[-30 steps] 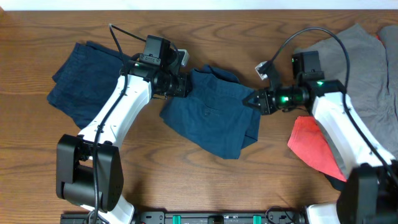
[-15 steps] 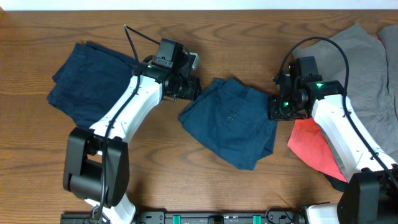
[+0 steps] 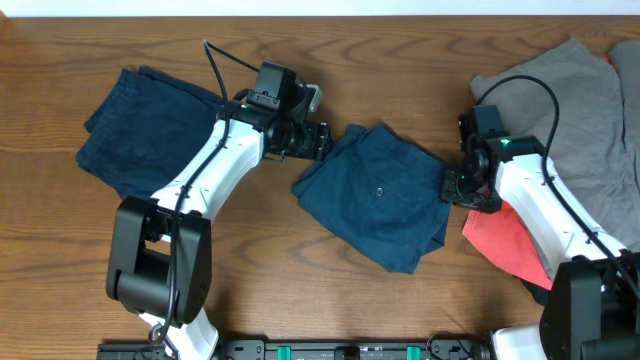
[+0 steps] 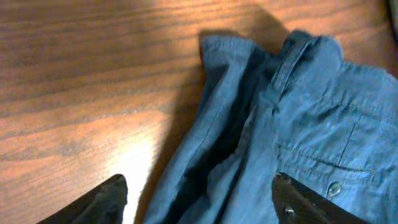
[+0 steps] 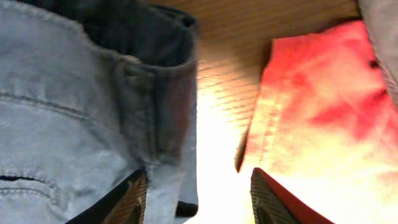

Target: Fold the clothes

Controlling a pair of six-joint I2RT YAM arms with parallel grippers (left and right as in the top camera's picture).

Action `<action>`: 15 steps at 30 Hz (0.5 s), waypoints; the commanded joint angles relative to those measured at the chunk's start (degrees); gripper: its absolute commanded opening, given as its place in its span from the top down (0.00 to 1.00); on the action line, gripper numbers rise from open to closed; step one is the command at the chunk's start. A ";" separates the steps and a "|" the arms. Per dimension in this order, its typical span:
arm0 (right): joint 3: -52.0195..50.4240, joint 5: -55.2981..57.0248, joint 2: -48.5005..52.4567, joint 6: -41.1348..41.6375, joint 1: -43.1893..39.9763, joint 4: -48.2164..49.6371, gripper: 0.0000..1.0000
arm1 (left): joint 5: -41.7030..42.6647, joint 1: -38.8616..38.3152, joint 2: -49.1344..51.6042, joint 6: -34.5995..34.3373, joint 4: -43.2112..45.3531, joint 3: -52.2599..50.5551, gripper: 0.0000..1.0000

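Observation:
My right gripper is at the corner of the folded navy shorts, which lie slanted, so it should take the waistband farther in and help turn the shorts straight.
One pair of the clothes, dark navy shorts, lies folded in the middle of the table. My left gripper is at its upper left corner, open; in the left wrist view the jaws stand wide above the shorts' waistband edge, clamping nothing. Open too, my right gripper is at the shorts' right edge. In the right wrist view the shorts' waistband lies by the left finger. A second pair of navy shorts lies at the left.
A red cloth lies just right of the right gripper, seen close in the right wrist view. A grey garment covers the back right corner. Bare wood shows left of the folded shorts.
Both arms carried the middle shorts to the right, then both grippers opened and let go of them. The shorts now lie rumpled, with raised folds.

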 commanded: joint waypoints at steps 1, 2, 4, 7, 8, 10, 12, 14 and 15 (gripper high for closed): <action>0.13 1.55 -0.09 3.63 0.66 -1.01 0.47 | -0.39 -0.07 0.76 0.24 1.29 0.68 0.22; 0.17 1.18 -0.15 3.85 0.63 -1.40 0.46 | -0.44 -0.07 0.83 0.26 1.70 0.68 0.22; 0.52 -0.61 -0.76 3.98 0.66 -2.43 0.46 | -0.42 -0.07 1.07 0.26 2.67 0.68 0.20; 1.09 -4.52 -2.99 3.98 0.66 -2.47 0.46 | -0.39 -0.07 1.49 0.50 3.50 0.68 0.15; 1.36 -5.79 -4.07 3.98 0.66 -2.45 0.46 | -0.35 -0.07 1.77 1.09 3.69 0.68 0.14; 1.60 -7.61 -6.32 3.98 0.66 -2.45 0.47 | 0.98 -0.07 2.34 2.82 4.11 0.68 0.13; 1.60 -8.76 -8.70 3.93 0.74 -2.34 0.48 | 2.45 -0.11 3.23 4.26 4.83 0.68 0.12; 1.60 -10.36 -9.92 2.19 0.90 -1.01 0.53 | 2.60 -0.42 4.50 4.66 5.88 0.68 0.11; 1.60 -11.65 -10.08 0.59 1.11 0.02 0.57 | 2.60 -0.50 5.29 4.66 6.40 0.68 0.11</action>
